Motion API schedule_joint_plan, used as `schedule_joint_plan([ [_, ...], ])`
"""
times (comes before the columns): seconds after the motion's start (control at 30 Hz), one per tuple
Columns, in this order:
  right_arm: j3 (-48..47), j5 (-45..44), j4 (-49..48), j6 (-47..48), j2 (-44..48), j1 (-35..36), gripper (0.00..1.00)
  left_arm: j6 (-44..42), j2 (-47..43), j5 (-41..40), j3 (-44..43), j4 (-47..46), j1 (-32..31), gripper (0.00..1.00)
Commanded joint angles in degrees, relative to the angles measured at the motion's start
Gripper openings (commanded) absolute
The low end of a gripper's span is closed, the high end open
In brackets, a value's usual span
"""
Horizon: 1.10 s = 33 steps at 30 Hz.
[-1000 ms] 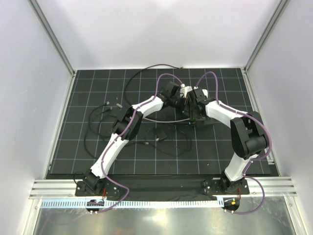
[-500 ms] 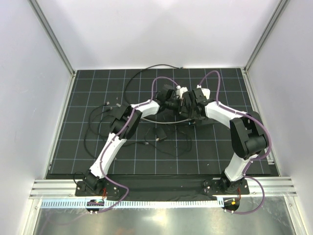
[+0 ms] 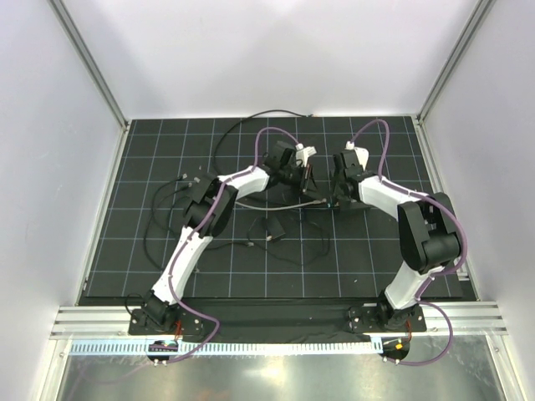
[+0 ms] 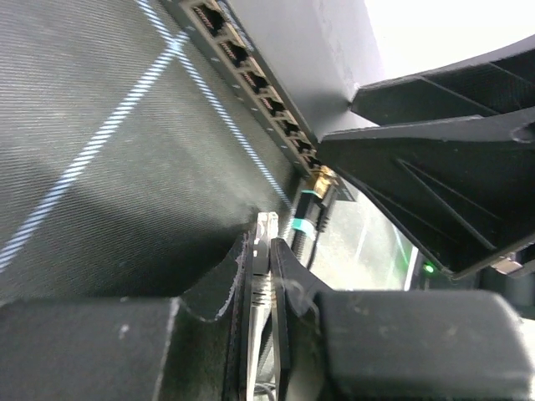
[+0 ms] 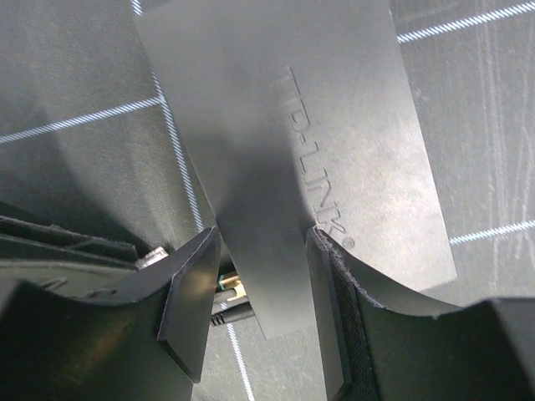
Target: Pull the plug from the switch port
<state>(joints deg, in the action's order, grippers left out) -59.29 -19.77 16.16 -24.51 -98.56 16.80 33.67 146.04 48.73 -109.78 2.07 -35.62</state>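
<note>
I should now move my left gripper away from the switch and let go of the plug over the open mat [image 3: 323, 180], because the clear plug's tip [image 4: 267, 224] is free of the switch ports.
My left gripper [image 4: 266, 244] is shut on a clear plug [image 4: 267, 224], whose tip sticks out past the fingers, clear of the switch. The switch [image 4: 322, 50] is a flat matte-black box with a row of ports [image 4: 251, 77] along its edge; the near ones are empty. I cannot tell which switch port the plug came from. Another plug, gold with a teal band [image 4: 318, 180], sits in a port further along. My right gripper [image 5: 259, 284] is open over the switch [image 5: 334, 125]. From above, the left gripper [image 3: 299, 170] is left of the right gripper [image 3: 341, 189].
A small black block [image 3: 273, 227] with thin black wires lies on the mat in front of the grippers. Loose wires [image 3: 167, 209] sprawl at the left, and a black cable [image 3: 251, 119] loops along the back. White walls close in on three sides.
The left gripper has pulled back to the left, away from the switch, with the plug in it. The right gripper has shifted right and stayed on the switch, so the two wrists now stand apart.
</note>
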Motion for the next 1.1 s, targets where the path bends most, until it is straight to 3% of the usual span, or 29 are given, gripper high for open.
schedule_joint_plan([
  [0.0, 2.77, 6.06, -0.87, 0.17, -0.31, -0.45, 0.53, -4.31, -3.56, -8.82, 0.97, 4.97, 0.72, 0.0],
  [0.33, 10.15, 6.94, -9.92, 1.31, 8.12, -0.45, 0.54, -6.68, -13.23, -18.84, -3.51, 10.67, 3.01, 0.0],
  [0.6, 12.09, 7.47, -11.06, 1.49, 10.84, -0.45, 0.54, -7.92, -13.32, -24.9, -10.54, 19.55, 3.1, 0.0],
  [0.63, 12.18, 7.38, -10.98, 1.57, 11.02, -0.45, 0.54, -8.01, -13.67, -25.61, -10.63, 20.08, 3.1, 0.02],
  [0.7, 12.53, 7.46, -11.33, 1.57, 11.38, -0.45, 0.54, -8.44, -14.11, -28.67, -10.63, 22.18, 3.1, 0.31],
  [0.77, 12.79, 7.99, -11.59, 1.57, 11.81, -0.45, 0.54, -10.28, -15.16, -30.53, -10.55, 24.98, 3.01, 0.48],
  [0.93, 12.88, 8.61, -11.77, 1.75, 11.99, -0.62, 0.54, -13.98, -19.55, -37.91, -6.25, 30.1, 3.01, 0.54],
  [1.07, 13.14, 9.83, -12.12, 1.75, 12.43, -0.54, 0.54, -19.06, -21.5, -40.98, -3.96, 37.37, 2.31, 0.42],
])
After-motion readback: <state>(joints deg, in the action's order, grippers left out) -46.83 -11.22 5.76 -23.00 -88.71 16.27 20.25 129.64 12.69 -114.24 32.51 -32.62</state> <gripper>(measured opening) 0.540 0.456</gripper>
